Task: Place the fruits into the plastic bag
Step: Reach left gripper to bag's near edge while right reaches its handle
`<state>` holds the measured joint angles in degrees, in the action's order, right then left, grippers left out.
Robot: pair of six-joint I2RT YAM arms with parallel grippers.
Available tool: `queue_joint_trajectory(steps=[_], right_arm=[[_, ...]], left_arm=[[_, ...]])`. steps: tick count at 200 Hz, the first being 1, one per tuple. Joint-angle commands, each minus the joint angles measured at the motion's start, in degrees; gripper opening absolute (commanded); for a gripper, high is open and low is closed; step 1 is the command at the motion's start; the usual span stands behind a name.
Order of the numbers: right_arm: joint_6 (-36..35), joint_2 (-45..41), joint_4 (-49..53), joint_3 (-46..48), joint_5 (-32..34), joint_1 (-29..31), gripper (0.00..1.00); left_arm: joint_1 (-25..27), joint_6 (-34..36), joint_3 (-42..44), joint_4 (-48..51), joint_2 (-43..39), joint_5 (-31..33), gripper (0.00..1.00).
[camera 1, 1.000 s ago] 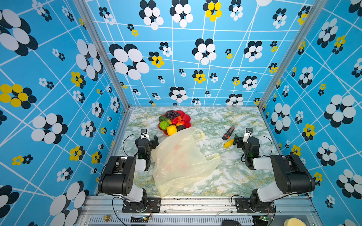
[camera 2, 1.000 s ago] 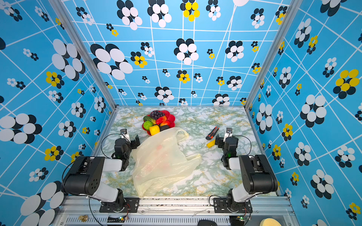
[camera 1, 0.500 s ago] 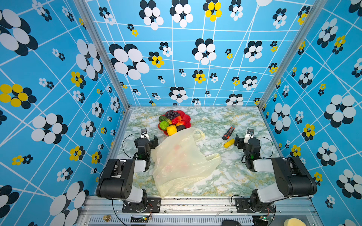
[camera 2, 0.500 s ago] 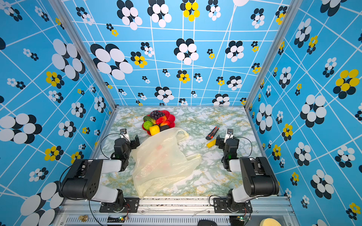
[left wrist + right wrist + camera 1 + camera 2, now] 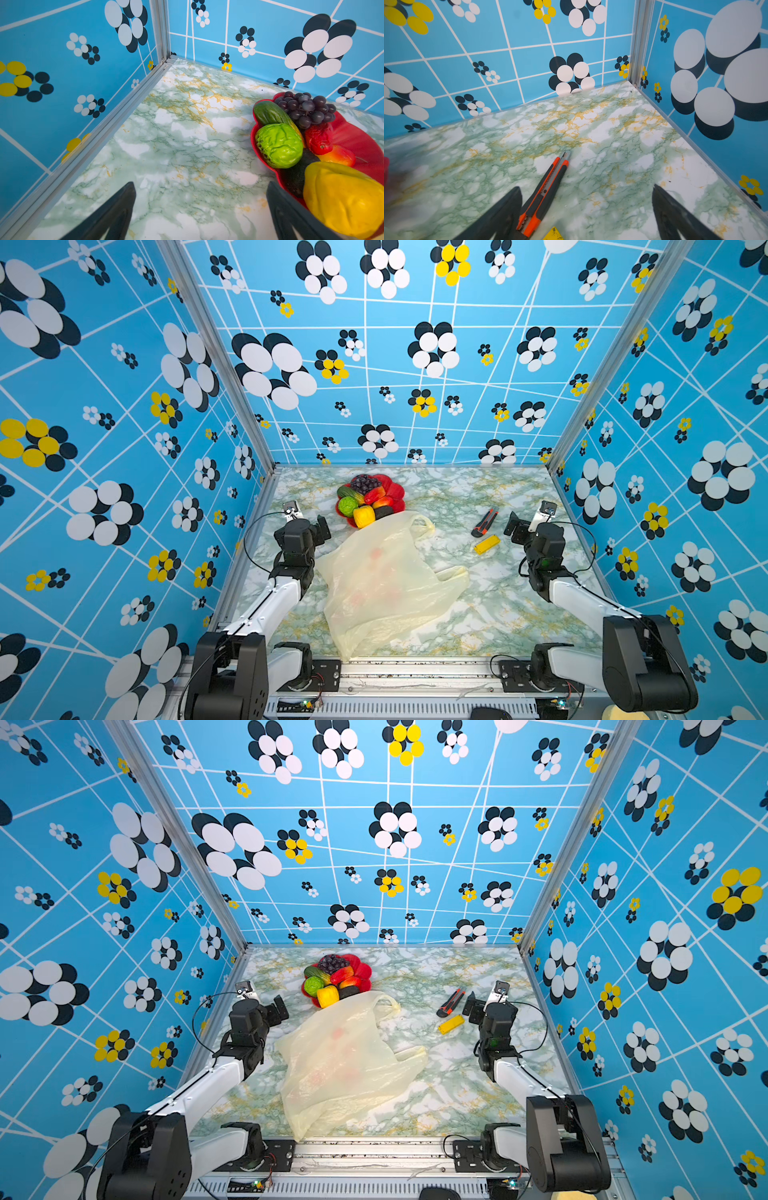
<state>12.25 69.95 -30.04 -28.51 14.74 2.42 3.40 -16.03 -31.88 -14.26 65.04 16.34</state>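
Note:
I should keep moving my right gripper toward the handle's tip (image 5: 462, 572) until the fingers close there, because the plastic bag's near handle (image 5: 448, 581) sticks out clear of the yellow strip.
The fruits (image 5: 365, 499) (image 5: 334, 979) are piled on a red flower-shaped plate (image 5: 397, 490) at the back middle: a purple grape bunch (image 5: 305, 108), a green piece (image 5: 278, 145), a yellow piece (image 5: 342, 197) and red-orange ones. The plastic bag (image 5: 382, 585) (image 5: 345, 1060) lies flat and crumpled in front of the plate, its handle end overlapping the plate's near rim. My left gripper (image 5: 322, 526) (image 5: 200, 185) is open and empty, just left of the plate. My right gripper (image 5: 513, 526) (image 5: 586, 189) is open and empty over bare tabletop, far from the bag.
An orange-black cutter (image 5: 484, 522) (image 5: 548, 187) lies beside the right gripper's inner finger, with a flat yellow strip (image 5: 486, 544) just in front of it. Blue patterned walls close in the marble table on three sides; a metal rail (image 5: 415, 664) runs along the front.
Both arms have lifted their grippers higher above the table. The grippers have edged slightly toward the back. Bag, fruits and cutter have not moved.

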Motion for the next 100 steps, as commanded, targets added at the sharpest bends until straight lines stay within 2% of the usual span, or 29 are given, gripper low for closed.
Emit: queue_joint_trajectory(steps=[1,25,41,75,100], right_arm=[[10.75,-1.92,13.46,-6.34,-5.51,-0.31,0.99],[18.53,-0.87,26.85,-12.88,-14.50,-0.30,0.99],[22.87,-0.39,30.69,-14.72,-20.44,-0.31,0.99],[27.94,-1.85,36.33,-15.89,-27.03,-0.32,0.99],[30.04,-3.34,40.49,-16.35,-31.22,-0.22,0.99]], left_arm=[[0.27,-6.64,-5.18,12.05,-1.90,-3.63,0.99],[1.91,-7.53,-10.15,21.53,-2.24,-5.14,0.99],[2.73,-9.01,-11.81,24.85,-2.76,-7.96,0.99],[2.75,-15.37,-14.11,30.87,-3.95,-17.06,0.99],[2.79,-17.02,-15.04,34.24,-5.02,-23.22,0.99]])
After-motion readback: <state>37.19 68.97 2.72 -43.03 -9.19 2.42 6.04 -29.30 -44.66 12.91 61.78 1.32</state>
